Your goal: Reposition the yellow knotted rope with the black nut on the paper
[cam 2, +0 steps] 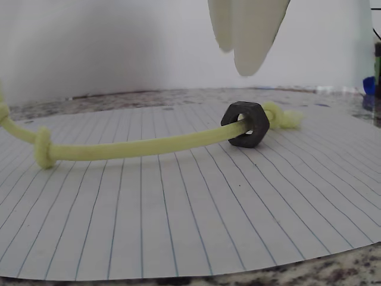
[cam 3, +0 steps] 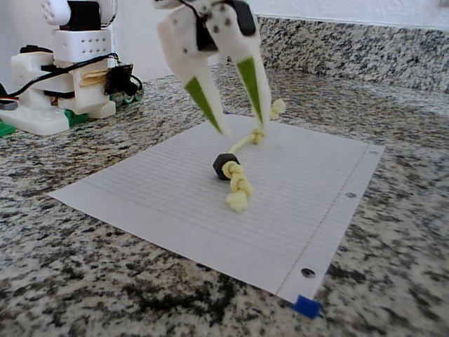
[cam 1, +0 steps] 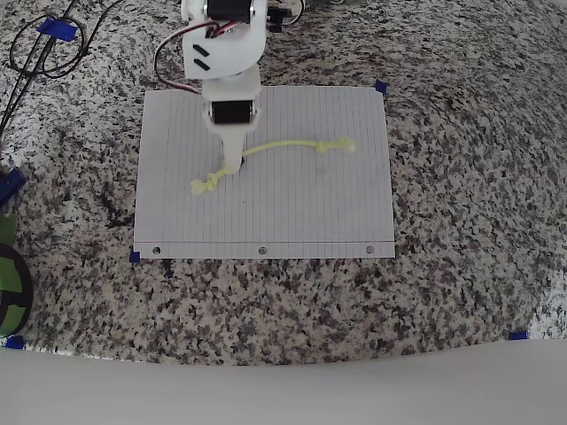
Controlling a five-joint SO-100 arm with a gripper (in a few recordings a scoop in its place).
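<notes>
The black nut (cam 2: 246,124) has the rope running through it between the knots (cam 1: 212,180) at both ends, so I expect it to stay threaded and slide down toward the far knot when the robot lifts the rope's end beside the nut.
The yellow knotted rope (cam 1: 283,144) lies curved across the white lined paper (cam 1: 301,212), one knotted end at the left (cam 1: 206,184) and the other at the right. In the wrist view the rope (cam 2: 137,146) runs through the black nut (cam 2: 245,124), which stands on edge on the paper (cam 2: 178,214) beside an end knot. In the fixed view the nut (cam 3: 226,166) sits just behind the near knot (cam 3: 238,189). My gripper (cam 3: 243,125) hangs open just above the nut with nothing between its fingers. Its tip (cam 1: 232,166) hides the nut in the overhead view, and its fingertips (cam 2: 247,59) show at the wrist view's top.
Speckled granite counter surrounds the paper. Blue tape marks its corners (cam 1: 383,87) (cam 3: 306,306). Black cables (cam 1: 44,49) lie at the top left of the overhead view, and a green object (cam 1: 7,274) sits at its left edge. The arm's base (cam 3: 63,77) stands behind the paper.
</notes>
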